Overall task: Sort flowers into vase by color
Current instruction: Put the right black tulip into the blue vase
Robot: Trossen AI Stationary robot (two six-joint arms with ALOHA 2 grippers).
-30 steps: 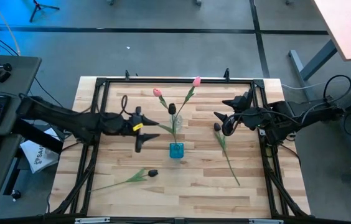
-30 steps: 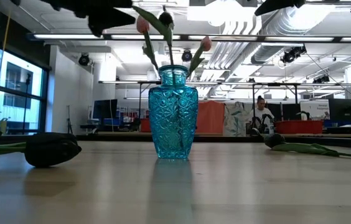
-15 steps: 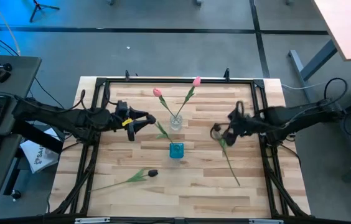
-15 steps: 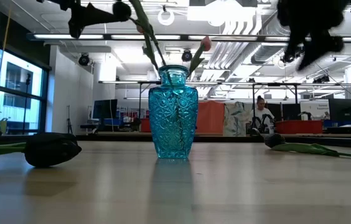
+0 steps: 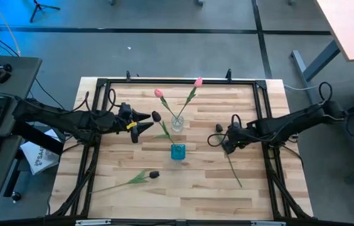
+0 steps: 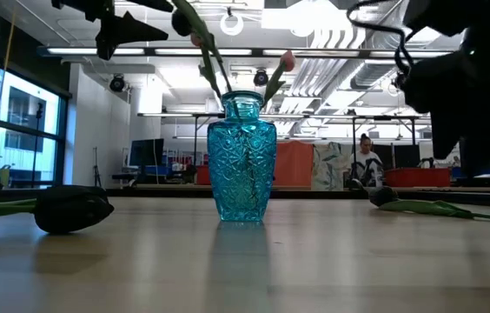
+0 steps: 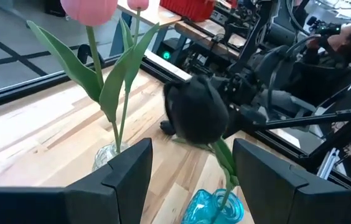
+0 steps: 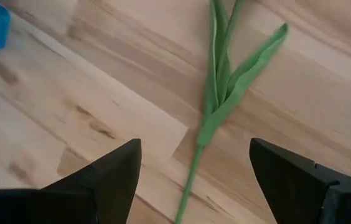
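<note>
The lying dark tulip (image 5: 233,166) at my right gripper will lean back toward my right arm's base when I lower it in, opposite to the dark tulip (image 5: 164,129) in the blue vase, which leans toward my left arm.
A blue glass vase (image 5: 177,151) stands mid-table and holds one dark tulip (image 5: 156,116), which leans toward the table's left. Behind it, a clear vase (image 5: 177,123) holds two pink tulips (image 5: 159,93). My left gripper (image 5: 142,124) hovers open just left of the leaning dark head (image 7: 195,112), apart from it. My right gripper (image 5: 218,140) is open and low over a second dark tulip (image 5: 230,157) lying flat on the table's right. Its fingers stand on either side of the stem and leaves (image 8: 225,93). A third dark tulip (image 5: 154,174) lies near the table's near-left.
A black frame (image 5: 177,80) runs round the wooden tabletop. In the low view the blue vase (image 6: 241,169) stands in the middle, with the lying tulips' heads to either side (image 6: 71,209) (image 6: 384,196). People sit in the room beyond the table (image 6: 367,161).
My left gripper has drawn back slightly toward the table's left edge. The dark tulip stays in that vase, and its head has tipped to the left. My right gripper has moved toward the near edge and come down over the tulip lying on the right.
</note>
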